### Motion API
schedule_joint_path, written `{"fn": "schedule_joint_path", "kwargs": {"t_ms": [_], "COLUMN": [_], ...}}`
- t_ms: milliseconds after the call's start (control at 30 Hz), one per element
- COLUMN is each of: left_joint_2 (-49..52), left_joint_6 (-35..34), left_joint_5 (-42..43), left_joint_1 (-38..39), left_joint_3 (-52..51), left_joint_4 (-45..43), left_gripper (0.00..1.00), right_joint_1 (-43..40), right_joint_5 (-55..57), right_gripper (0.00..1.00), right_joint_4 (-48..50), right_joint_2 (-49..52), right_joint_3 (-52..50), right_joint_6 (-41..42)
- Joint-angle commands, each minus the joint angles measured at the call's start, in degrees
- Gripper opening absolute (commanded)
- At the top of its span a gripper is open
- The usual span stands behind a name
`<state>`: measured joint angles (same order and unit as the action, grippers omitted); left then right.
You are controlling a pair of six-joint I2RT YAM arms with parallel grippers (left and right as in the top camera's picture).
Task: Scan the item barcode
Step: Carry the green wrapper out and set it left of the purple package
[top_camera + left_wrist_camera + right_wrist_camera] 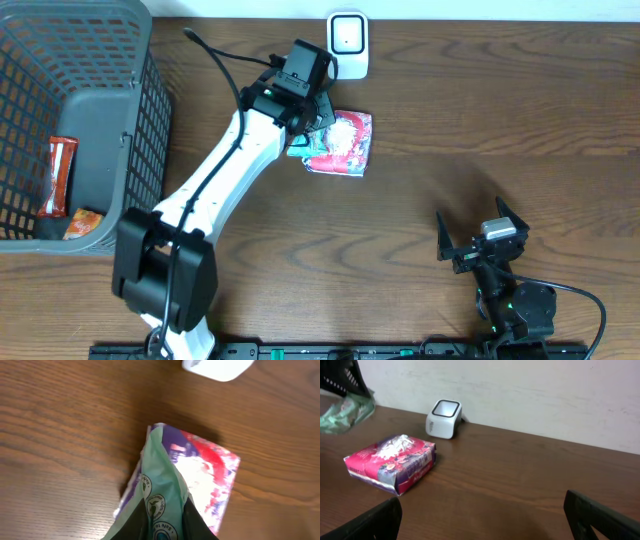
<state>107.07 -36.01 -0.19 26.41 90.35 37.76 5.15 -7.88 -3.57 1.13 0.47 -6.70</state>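
The green packet (156, 492) is hanging low next to clear wood (104, 477) beside the red pack. My left gripper should shift it a little further left, and then let it drop onto the wood.
My left gripper (303, 122) is shut on a thin green packet (161, 480), whose top is pinched between the black fingers (134, 527). The packet hangs just above a red, white and purple pack (343, 143) that lies on the table. In the right wrist view the green packet (344, 411) sits at the far left, left of that pack (391, 462). The white barcode scanner (347, 42) stands at the table's far edge, just beyond the left gripper. My right gripper (481, 238) rests near the front right, open and holding nothing.
A grey mesh basket (95, 60) stands at the left with a red snack bar (59, 175) and an orange packet (82, 222) inside. A black cable (215, 55) runs along the left arm. A pale wall (530, 390) rises behind the scanner.
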Motion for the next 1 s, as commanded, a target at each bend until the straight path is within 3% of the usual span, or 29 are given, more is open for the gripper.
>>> {"fn": "schedule_joint_path", "kwargs": {"t_ms": [0, 333, 533, 633, 667, 733, 833, 933, 967], "left_joint_2": [0.48, 0.81, 1.92, 2.27, 2.36, 2.36, 2.36, 2.12, 1.79], "left_joint_6": [-0.07, -0.07, -0.07, 0.15, 0.13, 0.13, 0.15, 0.37, 0.37], "left_joint_5": [-4.07, -5.62, -15.74, -15.74, -15.39, -15.30, -15.30, -15.32, -15.30], "left_joint_1": [0.02, 0.04, 0.02, 0.04, 0.04, 0.20, 0.20, 0.20, 0.20], "left_joint_3": [-0.39, -0.61, -0.63, -0.68, -0.76, -0.76, -0.76, -0.76, -0.76], "left_joint_4": [0.59, 0.76, -0.11, -0.02, -0.07, -0.04, -0.04, -0.04, 0.00], "left_gripper": [0.07, 0.07, 0.08, 0.09, 0.14, 0.37, 0.44, 0.63, 0.64], "right_joint_1": [0.15, 0.15, 0.15, 0.15, 0.15, 0.15, 0.15, 0.15, 0.15], "right_joint_5": [0.24, 0.24, 0.24, 0.24, 0.24, 0.24, 0.24, 0.24, 0.24], "right_gripper": [0.99, 0.99, 0.99, 0.99, 0.99, 0.99, 0.99, 0.99, 0.99], "right_joint_4": [-0.09, -0.09, -0.09, -0.09, -0.09, -0.09, -0.09, -0.09, -0.09], "right_joint_2": [0.07, 0.07, 0.07, 0.07, 0.07, 0.07, 0.07, 0.07, 0.07], "right_joint_3": [-0.15, -0.15, -0.15, -0.15, -0.15, -0.15, -0.15, -0.15, -0.15], "right_joint_6": [0.42, 0.42, 0.42, 0.42, 0.42, 0.42, 0.42, 0.42, 0.42]}}
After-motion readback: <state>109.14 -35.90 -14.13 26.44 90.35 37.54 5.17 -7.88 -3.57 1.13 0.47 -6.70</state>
